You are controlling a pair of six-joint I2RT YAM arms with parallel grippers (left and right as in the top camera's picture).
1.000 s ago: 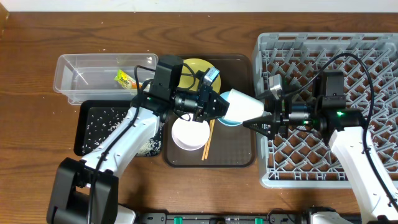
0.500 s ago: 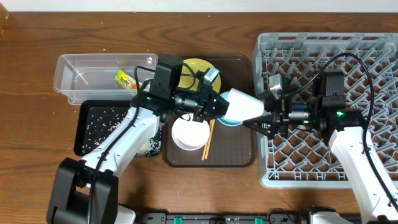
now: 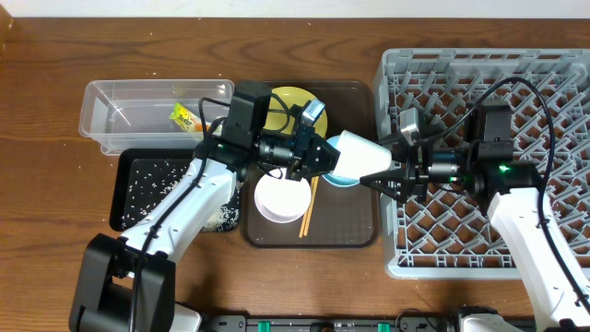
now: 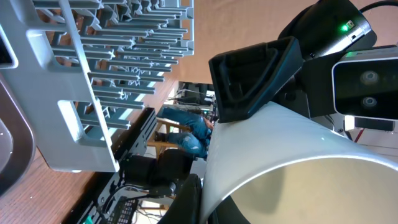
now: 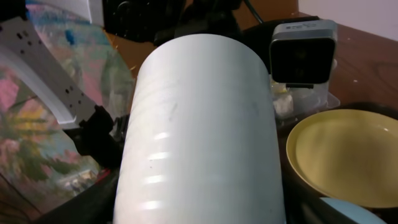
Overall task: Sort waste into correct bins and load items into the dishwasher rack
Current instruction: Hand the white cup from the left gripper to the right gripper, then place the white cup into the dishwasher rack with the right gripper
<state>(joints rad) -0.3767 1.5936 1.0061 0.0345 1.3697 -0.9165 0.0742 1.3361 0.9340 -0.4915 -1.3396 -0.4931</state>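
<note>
My left gripper is gripping the cup's rim (image 3: pixel 342 157) while my right gripper holds the cup's base, so next my left gripper opens and moves away before my right gripper loads the rack (image 3: pixel 461 223).
The small pale cup (image 3: pixel 359 157) hangs on its side above the dark-brown serving tray, between both arms. My left gripper (image 3: pixel 324 159) is shut on the cup's rim (image 4: pixel 298 149), one finger inside and one outside (image 4: pixel 205 199). My right gripper (image 3: pixel 387 175) closes round the cup's base end; the cup's wall (image 5: pixel 199 124) fills its wrist view between the fingers (image 5: pixel 199 208). The yellow plate (image 3: pixel 288 97), light-blue bowl (image 3: pixel 343 181), white bowl (image 3: pixel 281 198) and chopsticks (image 3: pixel 307 207) lie on the serving tray. The grey rack (image 3: pixel 553 83) stands at the right.
The clear tub (image 3: pixel 120 115) at the back left holds the green-yellow wrapper (image 3: pixel 184 117). The black tray (image 3: pixel 124 184) in front of it holds rice grains (image 3: pixel 147 180). The brown serving tray (image 3: pixel 355 231) lies in the middle, next to the rack's left wall (image 4: pixel 81 93).
The right wrist has shifted very slightly at the cup. The cup and the left arm have not visibly moved.
</note>
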